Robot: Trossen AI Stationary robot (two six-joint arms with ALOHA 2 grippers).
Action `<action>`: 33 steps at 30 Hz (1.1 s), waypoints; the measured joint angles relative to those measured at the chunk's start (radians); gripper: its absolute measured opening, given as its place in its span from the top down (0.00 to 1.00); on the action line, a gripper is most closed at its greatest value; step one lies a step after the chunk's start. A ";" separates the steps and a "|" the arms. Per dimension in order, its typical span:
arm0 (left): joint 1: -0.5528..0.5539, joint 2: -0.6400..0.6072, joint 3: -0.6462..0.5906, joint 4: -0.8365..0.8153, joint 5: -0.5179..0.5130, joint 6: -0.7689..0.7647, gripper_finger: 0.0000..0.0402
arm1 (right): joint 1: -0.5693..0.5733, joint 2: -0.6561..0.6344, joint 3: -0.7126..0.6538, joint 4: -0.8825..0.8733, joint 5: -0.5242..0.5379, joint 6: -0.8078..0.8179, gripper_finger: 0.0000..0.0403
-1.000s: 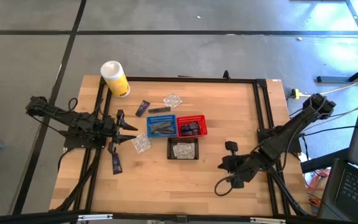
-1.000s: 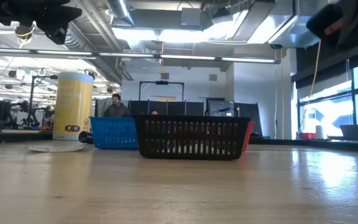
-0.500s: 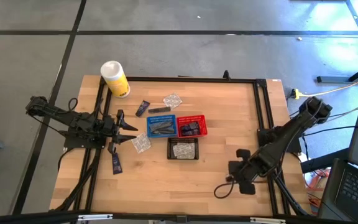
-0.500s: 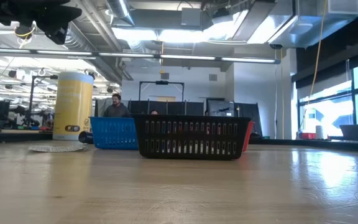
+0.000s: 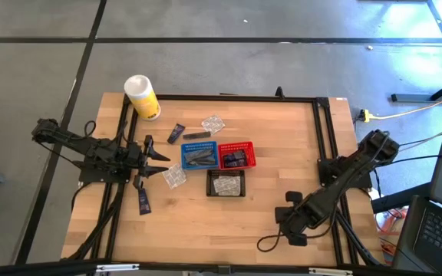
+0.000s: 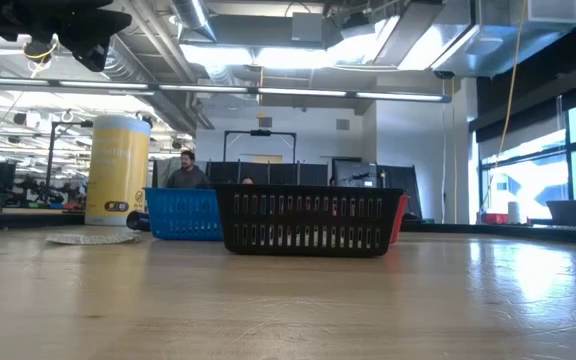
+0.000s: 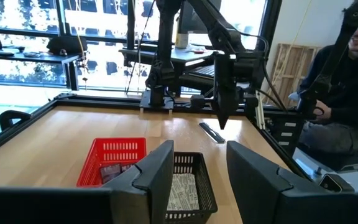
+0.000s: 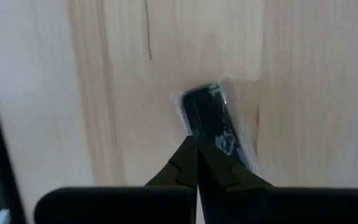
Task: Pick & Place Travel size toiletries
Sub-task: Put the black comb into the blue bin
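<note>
Next, my right gripper drags the packet [image 8: 211, 117] toward the open wood [image 5: 264, 215] with closed fingers before opening over it, because it lies flat close in under my right arm.
A small black piece in a clear packet [image 8: 211, 123] lies flat on the wood toward the table's right. My right gripper [image 8: 196, 148] points straight down over its end, fingers shut; the left wrist view shows that gripper [image 7: 222, 122] just above the piece [image 7: 211, 132]. In the high view my right arm [image 5: 291, 217] hides the piece. My left gripper [image 5: 159, 161] waits level and open at the table's left. Loose toiletries lie flat there: a navy sachet [image 5: 176, 133], a grey tube [image 5: 196, 136] and clear packets [image 5: 213, 123] [image 5: 173, 176]. My right gripper comes from above with its shut fingertips [image 8: 191, 155] at one end of the packet [image 8: 197, 134], which lies flat on the table. Whether the tips touch it, I cannot tell.
Blue [image 5: 199, 156], red [image 5: 237, 155] and black [image 5: 226, 184] mesh baskets stand mid-table, each holding items. A white-and-yellow canister [image 5: 141, 96] stands at the far left corner. Another navy sachet [image 5: 143, 201] lies near my left arm. A person [image 7: 347, 93] sits beyond the near edge.
My right gripper has sunk toward the table and drifted toward the near edge. It has tipped over until it points straight down, and it has stayed shut.
</note>
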 joint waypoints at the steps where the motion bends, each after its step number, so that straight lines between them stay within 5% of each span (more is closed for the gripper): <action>1: 0.000 0.000 0.000 0.000 0.000 0.000 0.64 | 0.000 0.010 0.000 0.006 0.002 0.000 1.00; 24: 0.000 0.000 0.000 0.000 0.000 0.000 0.64 | -0.082 0.082 0.000 0.147 0.001 0.014 1.00; 33: 0.000 0.000 0.000 0.000 0.000 0.000 0.64 | -0.083 0.072 0.097 -0.046 0.012 -0.068 1.00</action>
